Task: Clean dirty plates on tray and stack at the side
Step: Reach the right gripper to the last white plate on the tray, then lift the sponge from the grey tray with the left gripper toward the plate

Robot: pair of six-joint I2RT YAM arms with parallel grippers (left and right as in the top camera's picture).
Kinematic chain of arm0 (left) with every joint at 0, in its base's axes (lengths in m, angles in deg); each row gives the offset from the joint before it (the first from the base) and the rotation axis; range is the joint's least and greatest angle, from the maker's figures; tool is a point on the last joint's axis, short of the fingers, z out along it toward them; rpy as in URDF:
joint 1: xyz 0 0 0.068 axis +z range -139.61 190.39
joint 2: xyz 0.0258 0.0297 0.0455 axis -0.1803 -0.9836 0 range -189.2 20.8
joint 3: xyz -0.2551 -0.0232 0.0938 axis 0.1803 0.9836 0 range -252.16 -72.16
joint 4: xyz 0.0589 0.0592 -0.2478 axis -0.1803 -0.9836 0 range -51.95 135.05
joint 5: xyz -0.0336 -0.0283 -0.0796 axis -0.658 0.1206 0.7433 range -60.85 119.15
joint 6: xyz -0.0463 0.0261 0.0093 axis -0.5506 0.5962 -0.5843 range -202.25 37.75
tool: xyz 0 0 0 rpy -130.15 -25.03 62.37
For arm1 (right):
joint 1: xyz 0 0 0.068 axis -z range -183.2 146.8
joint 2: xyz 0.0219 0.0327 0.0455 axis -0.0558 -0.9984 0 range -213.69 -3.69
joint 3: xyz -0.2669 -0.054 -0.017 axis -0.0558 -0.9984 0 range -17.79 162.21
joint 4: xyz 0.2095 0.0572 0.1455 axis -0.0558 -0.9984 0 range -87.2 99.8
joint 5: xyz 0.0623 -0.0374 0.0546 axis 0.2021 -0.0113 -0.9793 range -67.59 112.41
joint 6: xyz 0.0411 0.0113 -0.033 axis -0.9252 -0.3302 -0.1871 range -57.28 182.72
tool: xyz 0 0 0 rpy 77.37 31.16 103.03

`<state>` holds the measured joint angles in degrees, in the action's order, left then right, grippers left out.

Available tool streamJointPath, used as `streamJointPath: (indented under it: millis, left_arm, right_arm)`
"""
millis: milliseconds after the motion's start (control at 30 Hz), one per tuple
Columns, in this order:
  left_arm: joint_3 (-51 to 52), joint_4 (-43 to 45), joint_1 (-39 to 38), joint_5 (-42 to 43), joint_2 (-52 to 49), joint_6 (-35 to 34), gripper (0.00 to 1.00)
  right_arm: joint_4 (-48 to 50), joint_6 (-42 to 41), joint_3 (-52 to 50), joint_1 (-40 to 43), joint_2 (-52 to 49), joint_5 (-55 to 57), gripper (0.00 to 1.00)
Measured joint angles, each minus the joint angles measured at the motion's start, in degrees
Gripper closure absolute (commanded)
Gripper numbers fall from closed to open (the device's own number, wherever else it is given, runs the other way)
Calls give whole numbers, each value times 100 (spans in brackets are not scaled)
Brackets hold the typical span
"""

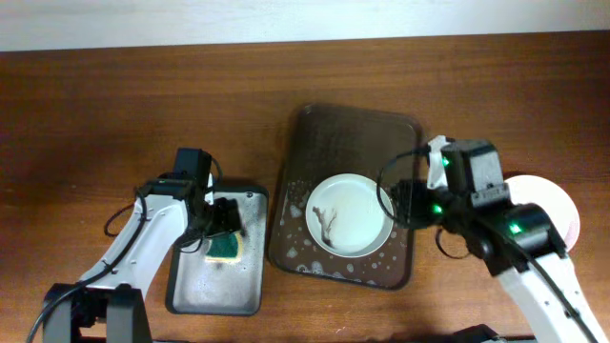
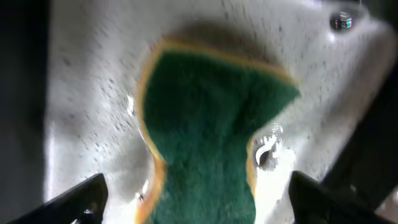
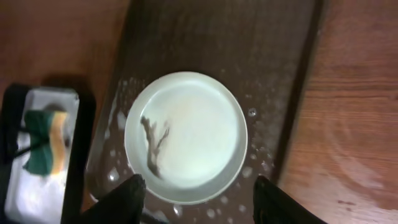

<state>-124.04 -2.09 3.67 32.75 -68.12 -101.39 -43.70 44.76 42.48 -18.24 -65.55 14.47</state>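
The sponge is squeezed in at its waist (image 2: 206,153), so I expect its wide end (image 2: 208,87) to spread out past my left gripper when I wipe the plate.
One white plate (image 1: 349,213) with a dark smear lies on the dark brown tray (image 1: 353,133), near its front; it also shows in the right wrist view (image 3: 186,134). A clean white plate (image 1: 558,205) lies on the table at the right, partly hidden by my right arm. My right gripper (image 3: 199,199) is open above the tray's right side, its fingers just past the smeared plate's right rim, not touching it. My left gripper (image 2: 196,199) is open over a green and yellow sponge (image 2: 205,124) in the grey metal tray (image 1: 191,286), fingers either side of it.
The grey metal tray (image 2: 81,93) is wet, with soapy water round the sponge (image 1: 226,248). Foam spots cover the brown tray's front part (image 3: 118,168). Wooden table all round (image 1: 114,105). The back half of the brown tray holds nothing.
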Motion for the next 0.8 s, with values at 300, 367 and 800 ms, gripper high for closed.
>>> streamJointPath:
  millis: [300, 367, 800]
  left_arm:
    - [953, 1049, -350, 184, 146, -205, 100]
    - [866, 861, -345, 179, 138, -208, 38]
    - [122, 852, -490, -365, -481, -76, 99]
  right_arm:
    - [-374, 278, -7, 0, -142, 22, 43]
    - [-378, 280, -7, 0, -142, 22, 43]
    - [-400, 295, -7, 0, -146, 42, 44]
